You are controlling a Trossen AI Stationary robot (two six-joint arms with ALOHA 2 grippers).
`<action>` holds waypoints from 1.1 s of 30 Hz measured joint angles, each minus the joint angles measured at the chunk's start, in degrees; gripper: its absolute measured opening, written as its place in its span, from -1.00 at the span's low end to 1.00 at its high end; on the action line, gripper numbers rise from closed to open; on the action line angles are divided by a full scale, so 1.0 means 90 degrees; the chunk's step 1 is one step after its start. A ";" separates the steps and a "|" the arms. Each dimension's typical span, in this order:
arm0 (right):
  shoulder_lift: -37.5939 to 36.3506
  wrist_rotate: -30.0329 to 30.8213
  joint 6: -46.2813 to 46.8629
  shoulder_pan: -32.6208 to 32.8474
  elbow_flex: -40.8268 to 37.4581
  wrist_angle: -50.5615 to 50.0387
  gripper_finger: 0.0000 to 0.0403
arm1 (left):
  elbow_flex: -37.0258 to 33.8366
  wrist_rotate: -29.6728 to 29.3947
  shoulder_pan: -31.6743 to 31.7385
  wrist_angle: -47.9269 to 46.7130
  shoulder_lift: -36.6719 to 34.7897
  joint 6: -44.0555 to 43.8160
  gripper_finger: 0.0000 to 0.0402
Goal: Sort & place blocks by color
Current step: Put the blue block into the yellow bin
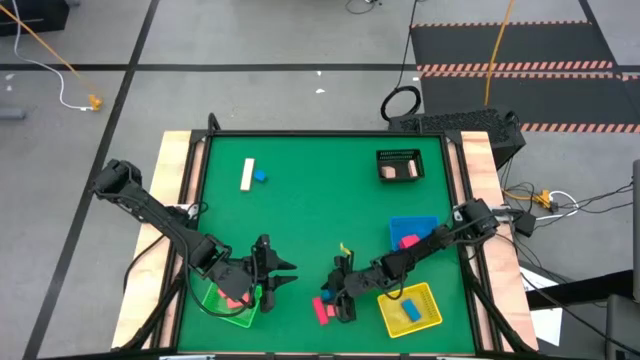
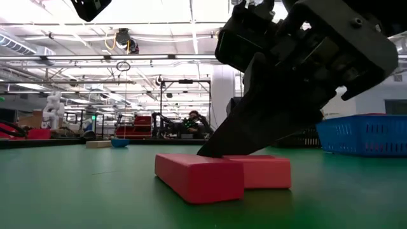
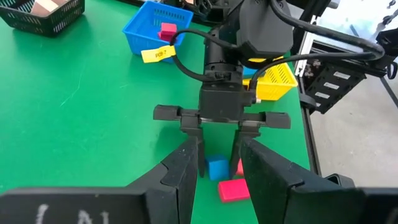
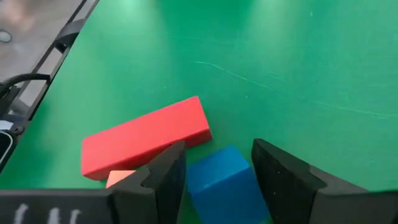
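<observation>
My right gripper's fingers are on either side of the blue cube [image 4: 224, 180], so next I need to grip it firmly between them before I raise it and carry it to the yellow bin.
My right gripper [image 4: 217, 144] is low over the mat near the table's near edge, open, with one finger on each side of a blue cube [image 4: 221, 177]. I cannot tell whether the fingers touch it. A red bar [image 4: 146, 137] and a pink block [image 4: 121, 178] lie flat right beside the cube. My left gripper [image 1: 285, 272] hovers by the green tray [image 1: 215, 300], facing the right gripper. Its fingers [image 3: 180, 180] are a little apart with nothing between them. A cream bar [image 1: 247, 173] and another blue cube [image 1: 260, 176] lie at the far left.
The green tray holds a pink block [image 1: 235, 297]. A yellow tray [image 1: 428, 318] with a blue block stands at the near right. Behind it is a blue tray [image 1: 412, 225] with a pink block, and a black mesh basket [image 1: 400, 165] stands at the far right.
</observation>
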 joint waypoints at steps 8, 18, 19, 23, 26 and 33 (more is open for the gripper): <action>-0.0026 -0.0165 0.0174 -0.0072 0.0002 -0.0171 -0.28 | 0.0000 0.0002 0.0000 -0.0128 0.0000 -0.0142 -0.38; -0.0121 -0.0721 0.0477 -0.0196 -0.0002 -0.0393 -0.41 | 0.0000 0.0002 -0.0005 -0.0124 0.0000 -0.0141 -0.38; -0.0121 -0.0763 0.0469 -0.0198 -0.0002 -0.0393 -0.41 | 0.0000 0.0002 -0.0005 -0.0128 0.0000 -0.0141 -0.38; -0.0111 -0.0487 0.0255 -0.0088 -0.0002 -0.0501 -0.18 | 0.0000 0.0002 -0.0005 -0.0135 0.0000 -0.0141 -0.38; -0.0105 -0.0107 -0.0090 0.0001 -0.0002 -0.0608 -0.03 | 0.0000 0.0002 -0.0002 -0.0169 0.0000 -0.0141 -0.38; -0.0104 0.0187 -0.0885 0.0056 -0.0005 -0.0736 -0.10 | 0.0000 0.0002 0.0000 -0.0184 0.0000 -0.0141 -0.38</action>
